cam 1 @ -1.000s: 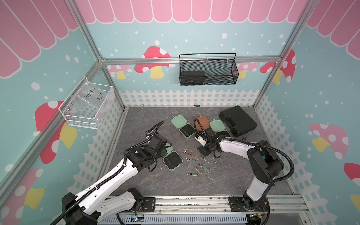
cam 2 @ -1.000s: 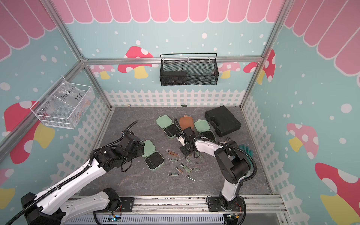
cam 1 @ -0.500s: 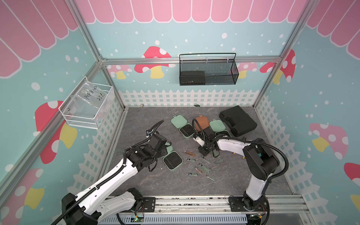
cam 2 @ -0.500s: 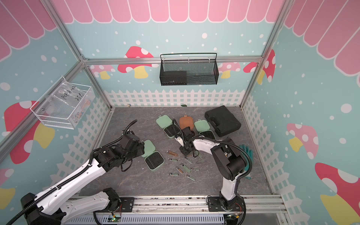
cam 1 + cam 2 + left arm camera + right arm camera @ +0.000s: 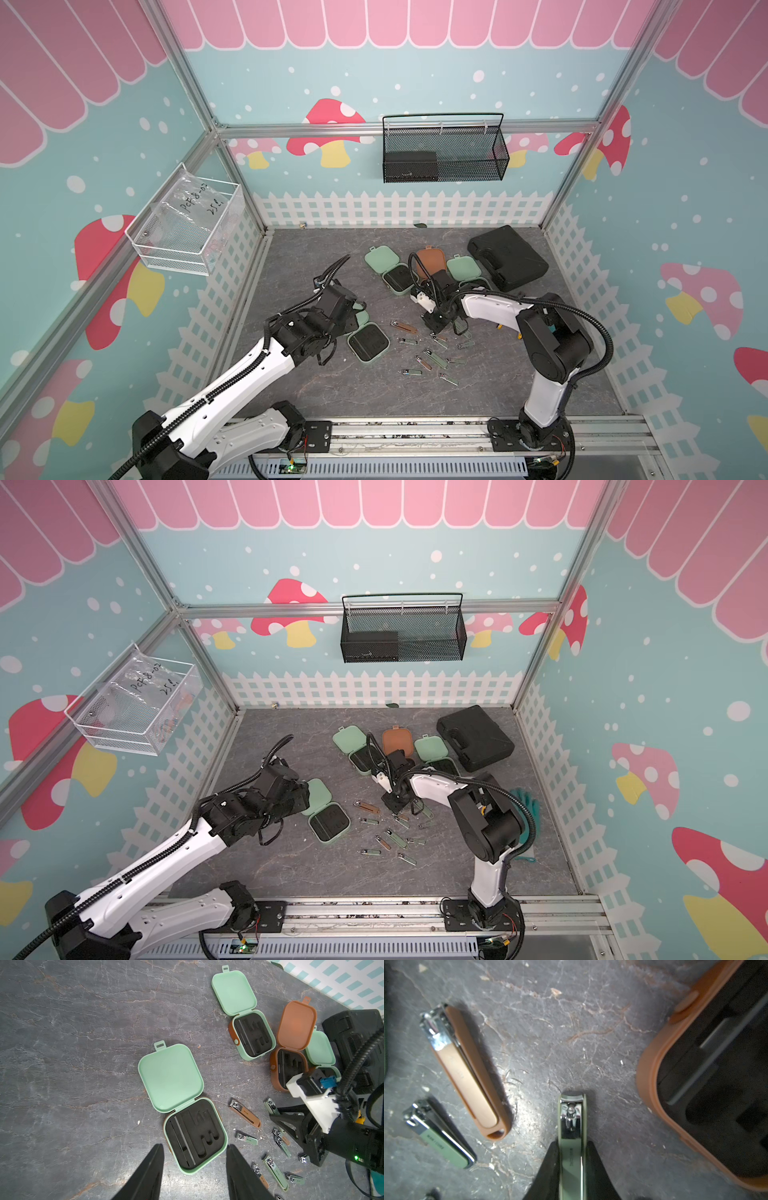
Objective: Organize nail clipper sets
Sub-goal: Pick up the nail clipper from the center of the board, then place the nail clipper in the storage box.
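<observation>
The near mint case's lid [image 5: 318, 794] is crowded by my left gripper, so my left gripper should move away before my right gripper lowers the green clipper into that case's black insert [image 5: 329, 824].
Four hinged cases lie open on the grey floor: a mint case [image 5: 170, 1076] nearest my left gripper [image 5: 194, 1147], a second mint case [image 5: 232, 991], a brown case [image 5: 296, 1024] and a third mint case [image 5: 319, 1049] to the right of it. Their black inserts show empty clipper slots. Several loose clippers [image 5: 432, 357] are scattered in front of the cases. My left gripper hangs open just short of the near mint case. My right gripper [image 5: 572, 1144] is shut on a green clipper [image 5: 572, 1118] lying on the floor, between a brown clipper [image 5: 467, 1076] and the brown case's base [image 5: 654, 1076].
A large black tool case [image 5: 507, 257] lies at the back right. A black wire basket [image 5: 442, 153] hangs on the back wall and a white wire basket [image 5: 187, 224] on the left wall. A small green clipper [image 5: 439, 1136] lies beside the brown one.
My right gripper's jaws have closed on the green clipper, and the arm has shifted slightly left. The left arm has not moved.
</observation>
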`<state>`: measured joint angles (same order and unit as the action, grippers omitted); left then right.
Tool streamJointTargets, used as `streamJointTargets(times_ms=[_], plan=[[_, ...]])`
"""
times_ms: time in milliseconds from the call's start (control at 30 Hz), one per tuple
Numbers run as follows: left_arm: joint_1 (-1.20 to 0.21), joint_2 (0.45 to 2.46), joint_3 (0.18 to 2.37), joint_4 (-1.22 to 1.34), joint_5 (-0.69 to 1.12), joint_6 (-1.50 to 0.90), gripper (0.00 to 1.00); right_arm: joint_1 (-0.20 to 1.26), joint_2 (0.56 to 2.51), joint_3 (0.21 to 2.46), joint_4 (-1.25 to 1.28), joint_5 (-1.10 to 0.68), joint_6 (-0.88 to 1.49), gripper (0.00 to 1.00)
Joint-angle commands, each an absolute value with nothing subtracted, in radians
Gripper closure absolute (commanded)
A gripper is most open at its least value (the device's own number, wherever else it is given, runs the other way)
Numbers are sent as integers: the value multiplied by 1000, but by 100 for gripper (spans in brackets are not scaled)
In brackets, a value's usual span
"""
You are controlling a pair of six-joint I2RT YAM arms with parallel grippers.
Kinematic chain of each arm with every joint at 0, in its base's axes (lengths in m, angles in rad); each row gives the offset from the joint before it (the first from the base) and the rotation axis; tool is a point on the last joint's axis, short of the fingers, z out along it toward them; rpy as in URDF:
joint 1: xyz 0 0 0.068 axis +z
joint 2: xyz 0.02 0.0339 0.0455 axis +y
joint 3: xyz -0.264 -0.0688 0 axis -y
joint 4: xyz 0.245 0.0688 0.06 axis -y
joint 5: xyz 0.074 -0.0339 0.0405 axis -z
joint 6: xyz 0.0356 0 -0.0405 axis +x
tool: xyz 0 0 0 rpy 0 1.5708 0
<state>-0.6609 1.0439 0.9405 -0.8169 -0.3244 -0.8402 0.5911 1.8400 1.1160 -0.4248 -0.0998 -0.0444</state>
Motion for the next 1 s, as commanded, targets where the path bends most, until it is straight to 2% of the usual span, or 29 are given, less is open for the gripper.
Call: streamJointTargets(times_ms=[0, 67, 233, 467, 633, 967], plan=[[-651, 1030, 929, -807, -334, -839, 49, 599, 1888, 1146, -477, -82, -52, 88], [-642, 1022, 920, -807, -348, -846, 49, 598, 1891, 1167, -477, -61, -47, 93], [-607, 1003, 896, -813, -351, -877, 52, 599, 1889, 1238, -500, -48, 3, 99], [-541, 988, 875, -856, -325, -882, 55, 631, 1813, 1293, -560, -198, 164, 100], [-486, 970, 841, -880, -247, -896, 57, 731, 1796, 1299, -554, -295, 283, 100], [-422, 927, 798, -928, -202, -894, 61, 929, 1957, 1444, -503, -344, 442, 100]])
